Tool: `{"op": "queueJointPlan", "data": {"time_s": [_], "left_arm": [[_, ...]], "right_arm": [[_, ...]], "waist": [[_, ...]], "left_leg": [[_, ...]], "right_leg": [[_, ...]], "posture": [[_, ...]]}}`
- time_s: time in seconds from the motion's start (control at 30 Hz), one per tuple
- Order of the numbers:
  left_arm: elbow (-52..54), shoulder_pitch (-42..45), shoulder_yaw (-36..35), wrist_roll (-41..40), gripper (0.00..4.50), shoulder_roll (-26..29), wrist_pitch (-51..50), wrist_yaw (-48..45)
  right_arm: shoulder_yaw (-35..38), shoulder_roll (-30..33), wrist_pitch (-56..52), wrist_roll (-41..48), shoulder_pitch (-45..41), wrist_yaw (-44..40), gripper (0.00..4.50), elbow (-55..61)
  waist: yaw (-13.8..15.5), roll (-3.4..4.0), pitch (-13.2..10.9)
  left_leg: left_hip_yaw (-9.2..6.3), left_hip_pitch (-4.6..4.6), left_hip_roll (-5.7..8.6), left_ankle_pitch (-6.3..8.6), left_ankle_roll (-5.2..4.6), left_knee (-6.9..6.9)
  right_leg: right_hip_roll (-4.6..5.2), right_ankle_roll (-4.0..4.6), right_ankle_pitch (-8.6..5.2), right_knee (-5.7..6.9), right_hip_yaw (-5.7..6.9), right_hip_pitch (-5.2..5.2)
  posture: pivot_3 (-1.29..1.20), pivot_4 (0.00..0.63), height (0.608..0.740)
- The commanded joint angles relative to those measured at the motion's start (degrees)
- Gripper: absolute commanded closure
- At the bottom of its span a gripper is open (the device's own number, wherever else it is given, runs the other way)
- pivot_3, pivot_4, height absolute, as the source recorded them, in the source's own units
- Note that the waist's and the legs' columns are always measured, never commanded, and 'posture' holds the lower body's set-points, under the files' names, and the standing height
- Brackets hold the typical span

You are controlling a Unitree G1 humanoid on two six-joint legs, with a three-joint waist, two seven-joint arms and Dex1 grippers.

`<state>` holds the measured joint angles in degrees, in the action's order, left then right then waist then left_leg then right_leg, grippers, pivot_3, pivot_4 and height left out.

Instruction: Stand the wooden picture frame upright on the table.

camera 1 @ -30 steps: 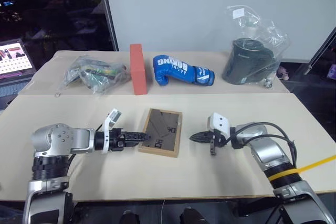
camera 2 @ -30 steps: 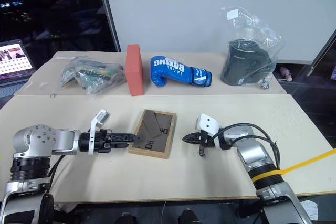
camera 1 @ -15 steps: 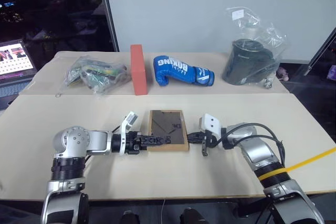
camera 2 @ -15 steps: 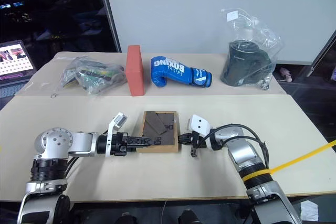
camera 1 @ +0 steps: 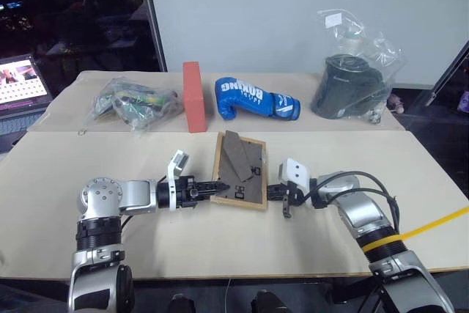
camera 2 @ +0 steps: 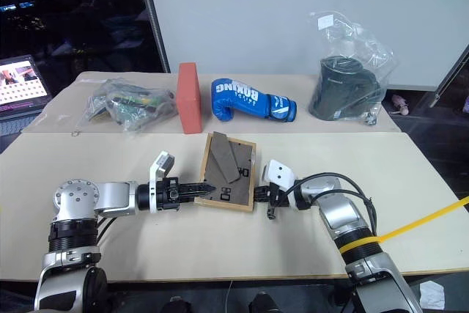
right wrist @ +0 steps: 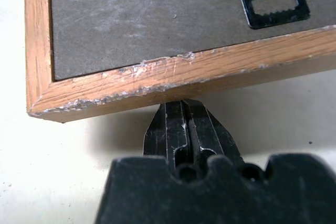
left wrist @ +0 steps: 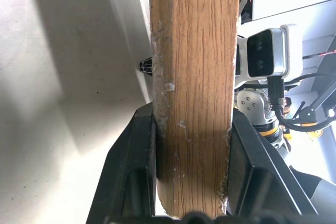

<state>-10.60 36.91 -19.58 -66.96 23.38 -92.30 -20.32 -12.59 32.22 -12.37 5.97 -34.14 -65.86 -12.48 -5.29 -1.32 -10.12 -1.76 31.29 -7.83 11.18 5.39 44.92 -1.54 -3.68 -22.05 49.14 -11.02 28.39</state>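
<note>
Next, my right gripper backs off, as it is shut under the frame's free edge (right wrist: 176, 87). It should then open and clamp that edge (camera 1: 264, 166) before it turns the back board away.
The wooden picture frame (camera 1: 242, 174) is tipped up off the table (camera 1: 146, 247), its grey-brown back board facing me and its stand flap swung out. My left gripper (camera 1: 217, 189) is shut on the frame's left edge. In the left wrist view the light-wood edge (left wrist: 194, 77) sits clamped between the two black fingers (left wrist: 134, 161). From the other side, my right gripper (camera 1: 271, 191) is shut, its tips tucked against the underside of the frame's right edge (right wrist: 157, 82). The frame's front is hidden.
Along the back of the table stand an orange-red block (camera 1: 193, 106), a blue boxing glove (camera 1: 253, 98), a clear bag of small items (camera 1: 135, 102) and a bag holding a dark object (camera 1: 352, 82). A laptop (camera 1: 22, 86) sits far left.
Both grippers closed in on the frame from either side. The left gripper shut on the frame's left edge, and the frame went from lying flat to tipped up with its stand flap out.
</note>
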Motion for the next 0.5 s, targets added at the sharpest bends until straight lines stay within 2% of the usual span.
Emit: {"op": "queueJointPlan", "data": {"time_s": [0.03,0.1,0.17,0.23,0.4,0.43,0.5], "left_arm": [[2.3,1.1,-1.9,-4.7,3.37,2.0,-0.2,-0.5],[2.7,1.3,-1.8,-4.6,3.37,2.6,-0.2,-0.3],[2.2,2.0,-1.5,-3.4,3.37,2.4,-0.2,0.5],[2.4,2.7,0.3,-2.0,3.37,2.6,-0.2,0.5],[2.6,5.1,2.2,-1.3,3.37,2.4,0.0,-0.8],[2.3,5.6,2.5,-0.7,3.37,2.0,0.3,-0.8],[1.6,7.0,3.8,0.5,3.37,0.7,1.1,-1.0]], "right_arm": [[7.3,7.9,-8.2,5.3,1.0,-3.1,3.9,4.1],[11.4,9.9,-14.7,10.9,0.2,-3.9,3.38,7.0],[18.3,8.2,-25.4,20.7,-4.7,-0.5,2.67,9.3],[20.8,7.0,-33.9,27.0,-9.1,1.0,2.01,11.9],[12.0,4.4,-36.3,23.5,-12.4,3.8,0.27,13.1],[10.6,3.5,-35.5,22.4,-12.8,4.3,0.04,12.1],[7.0,0.9,-32.9,19.8,-13.0,5.0,0.04,8.5]], "waist": [[0.7,0.0,0.0],[1.2,-0.01,0.0],[0.9,0.0,0.0],[0.1,0.1,-0.1],[-0.2,-0.01,0.0],[-0.2,0.0,0.0],[-0.1,0.0,-0.1]], "left_leg": [[0.0,0.02,0.01,0.02,0.03,0.0],[0.02,0.04,0.01,0.04,0.06,0.0],[0.02,0.04,0.01,0.04,0.06,-0.01],[0.01,0.03,0.01,0.04,0.06,0.0],[-0.15,0.02,0.01,0.04,0.06,-0.1],[-0.16,0.05,0.01,0.04,0.07,-0.11],[-0.16,0.12,0.02,0.04,0.07,-0.1]], "right_leg": [[0.02,-0.01,0.0,-0.01,0.0,0.01],[0.03,0.0,-0.01,-0.05,0.0,0.05],[0.03,0.03,-0.03,-0.03,0.0,0.09],[0.02,0.05,-0.02,0.05,-0.02,0.14],[0.01,0.07,-0.04,-0.12,0.14,0.04],[0.01,0.06,-0.04,-0.18,0.17,0.02],[0.02,0.07,-0.03,-0.17,0.16,0.06]], "posture": [[0.0,0.15,0.657],[0.0,0.15,0.657],[0.0,0.15,0.657],[0.0,0.15,0.657],[0.0,0.15,0.657],[0.0,0.15,0.657],[0.0,0.15,0.657]]}}
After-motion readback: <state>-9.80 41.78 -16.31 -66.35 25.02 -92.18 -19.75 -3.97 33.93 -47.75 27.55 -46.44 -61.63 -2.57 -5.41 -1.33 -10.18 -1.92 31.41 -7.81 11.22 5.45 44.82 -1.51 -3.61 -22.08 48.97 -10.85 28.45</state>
